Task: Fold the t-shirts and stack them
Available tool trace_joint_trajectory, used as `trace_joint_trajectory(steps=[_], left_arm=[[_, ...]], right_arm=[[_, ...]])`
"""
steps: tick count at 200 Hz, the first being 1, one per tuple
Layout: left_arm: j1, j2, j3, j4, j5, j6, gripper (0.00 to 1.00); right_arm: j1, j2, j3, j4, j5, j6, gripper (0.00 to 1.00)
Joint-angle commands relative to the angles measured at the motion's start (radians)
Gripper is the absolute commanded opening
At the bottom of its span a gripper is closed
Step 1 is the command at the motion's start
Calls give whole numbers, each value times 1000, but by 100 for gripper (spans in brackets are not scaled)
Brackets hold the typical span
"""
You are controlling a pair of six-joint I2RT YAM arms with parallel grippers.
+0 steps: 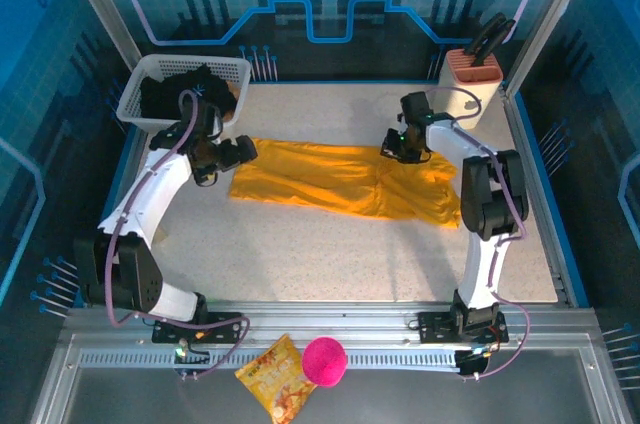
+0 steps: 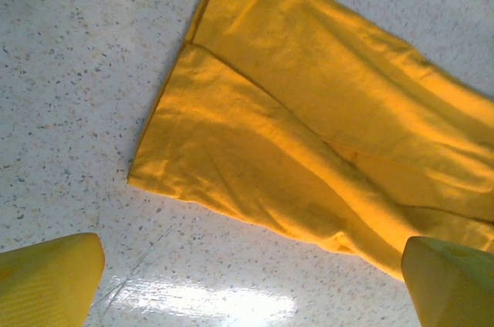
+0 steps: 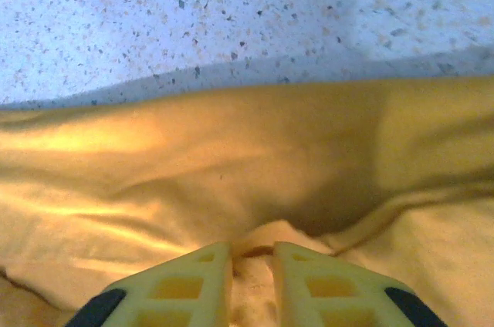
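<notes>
The robot's right gripper should swing the collar end outward while its left gripper moves the hem back toward its base, because the t-shirt strip lies crosswise from one arm to the other.
The mustard-orange t-shirt lies across the middle of the table as a long, loosely folded strip. Its left end is a short way beyond my left gripper, which hovers over bare tabletop, wide open and holding nothing. In the top view my left gripper sits at the shirt's left end. My right gripper is at the shirt's far edge, right of centre. Its fingers stand close together with a small pinch of orange cloth between them. A black t-shirt lies bunched in the basket.
The white basket stands at the back left corner. An orange holder with black handles stands at the back right. A snack bag and a pink cup rest on the front rail between the arm bases.
</notes>
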Motion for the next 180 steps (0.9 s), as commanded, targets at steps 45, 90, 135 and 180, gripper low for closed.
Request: trace_joint_trajectory(steps=[45, 90, 135, 180], left_arm=[[-178, 140, 155, -72, -112, 78, 92], [-195, 502, 506, -183, -170, 113, 21], [-193, 833, 831, -311, -209, 121, 8], [-193, 872, 745, -293, -237, 83, 8]], right_arm=[[19, 8, 31, -29, -50, 35, 34], [7, -250, -148, -84, 84, -28, 33], [-24, -447, -372, -118, 144, -70, 27], [-68, -430, -500, -47, 110, -55, 26]])
